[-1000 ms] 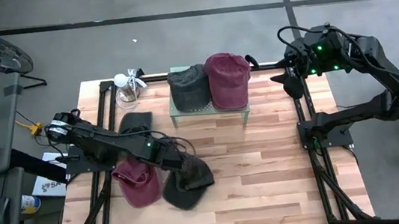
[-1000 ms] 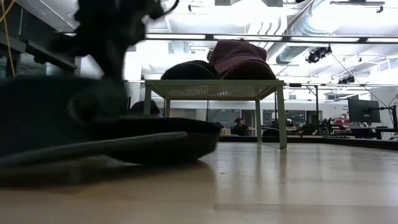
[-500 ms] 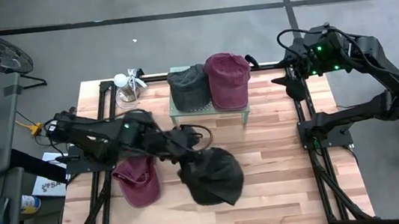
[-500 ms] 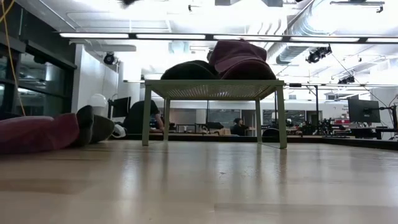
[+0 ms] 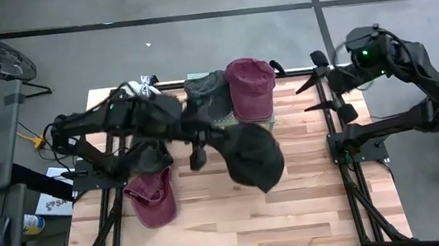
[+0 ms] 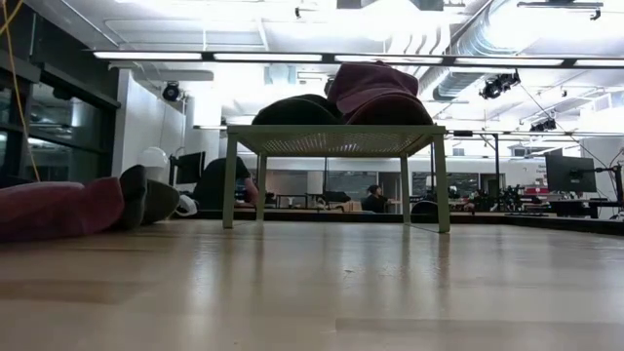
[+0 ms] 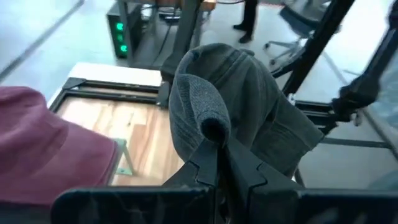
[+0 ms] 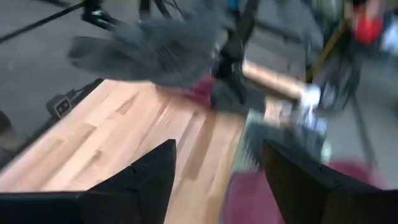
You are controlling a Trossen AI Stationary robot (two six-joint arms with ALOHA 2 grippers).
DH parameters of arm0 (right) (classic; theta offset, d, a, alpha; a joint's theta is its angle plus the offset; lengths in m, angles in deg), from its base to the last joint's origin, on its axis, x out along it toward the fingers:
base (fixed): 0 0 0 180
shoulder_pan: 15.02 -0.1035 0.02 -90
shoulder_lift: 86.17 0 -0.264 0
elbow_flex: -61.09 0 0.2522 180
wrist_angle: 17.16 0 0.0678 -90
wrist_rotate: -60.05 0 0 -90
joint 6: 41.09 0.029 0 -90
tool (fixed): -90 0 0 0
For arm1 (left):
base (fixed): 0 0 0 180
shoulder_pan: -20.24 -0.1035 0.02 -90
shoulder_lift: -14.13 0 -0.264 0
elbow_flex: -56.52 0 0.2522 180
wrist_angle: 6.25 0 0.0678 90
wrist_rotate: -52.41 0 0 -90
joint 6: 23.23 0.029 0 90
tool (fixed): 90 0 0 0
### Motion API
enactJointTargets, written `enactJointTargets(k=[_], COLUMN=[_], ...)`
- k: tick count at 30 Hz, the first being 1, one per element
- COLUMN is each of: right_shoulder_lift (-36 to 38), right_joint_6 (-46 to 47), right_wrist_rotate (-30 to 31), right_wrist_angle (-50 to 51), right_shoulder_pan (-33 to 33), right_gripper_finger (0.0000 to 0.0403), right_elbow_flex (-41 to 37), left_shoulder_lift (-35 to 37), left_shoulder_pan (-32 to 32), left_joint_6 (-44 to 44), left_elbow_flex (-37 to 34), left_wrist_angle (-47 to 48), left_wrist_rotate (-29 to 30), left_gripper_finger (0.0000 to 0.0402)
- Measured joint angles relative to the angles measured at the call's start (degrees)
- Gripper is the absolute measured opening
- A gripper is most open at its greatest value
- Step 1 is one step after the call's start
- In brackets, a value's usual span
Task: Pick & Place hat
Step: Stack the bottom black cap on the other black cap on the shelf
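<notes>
Next, I take the hat's free edge [image 5: 276, 145] with my right gripper before I place the hat, because the dark grey hat hangs down from a rolled fold [image 7: 208, 111] in my left gripper.
My left gripper [image 5: 221, 138] is shut on a dark grey hat [image 5: 255, 157] held high over the middle of the table, in front of the green stand [image 5: 267, 122]. The stand's top carries a grey hat [image 5: 206, 91] and a maroon hat [image 5: 250, 86]. In the left wrist view the held hat [image 7: 249, 106] fills the space ahead of my shut fingers [image 7: 217, 148]. A maroon hat [image 5: 152, 200] and a dark hat [image 5: 150, 156] lie on the table at the left. My right gripper [image 5: 328, 87] is open at the far right corner, holding nothing. My left gripper pinches a rolled fold at the hat's edge [image 7: 210, 123] between its two fingers. The fingers come from the table's left, slanting a little downward. The hat is lifted clear of the table and droops beyond the fingertips toward the right.
A glass object [image 5: 139, 99] stands at the far left corner by the black frame rail [image 5: 115, 110]. In the low view the stand [image 6: 336, 138] stands in the middle and the two lying hats [image 6: 88, 205] at the left. Bare wood [image 5: 312, 203] lies at the near right.
My left gripper has risen, carrying the dark grey hat toward the stand at the far side and a little to the right, and has rolled at the wrist. The hat has come off the table and now hangs clear. My right gripper has turned at the wrist.
</notes>
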Motion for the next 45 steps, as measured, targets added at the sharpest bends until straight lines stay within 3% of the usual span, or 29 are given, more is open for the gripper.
enactJointTargets(k=[8, 15, 24, 33, 45], right_shoulder_lift=[0.51, 0.46, 0.29, -1.15, -4.02], right_joint_6=[-12.19, -21.46, -28.83, -33.53, -32.44], right_wrist_rotate=[0.82, 14.52, 23.58, 31.26, 39.31], right_wrist_angle=[-7.66, -10.34, -11.78, -11.68, -13.21], right_shoulder_pan=[-6.25, -12.34, -21.04, -28.84, -36.65], right_gripper_finger=[0.0209, 0.0199, 0.0200, 0.0200, 0.0164], right_elbow_flex=[0.00, 0.00, 0.00, 0.00, 0.00], left_shoulder_lift=[-1.68, -4.58, -8.01, -8.63, -8.55], left_shoulder_pan=[-10.76, -16.30, -18.13, -18.00, -18.00], left_joint_6=[0.75, -4.80, -9.64, -11.89, -13.67], left_elbow_flex=[0.02, 0.02, 0.02, -0.03, -0.01], left_wrist_angle=[-7.34, -12.58, -19.03, -21.16, -21.49], left_wrist_rotate=[-21.93, -31.63, -36.36, -36.93, -36.19], left_gripper_finger=[0.0003, 0.0003, 0.0003, 0.0003, 0.0003])
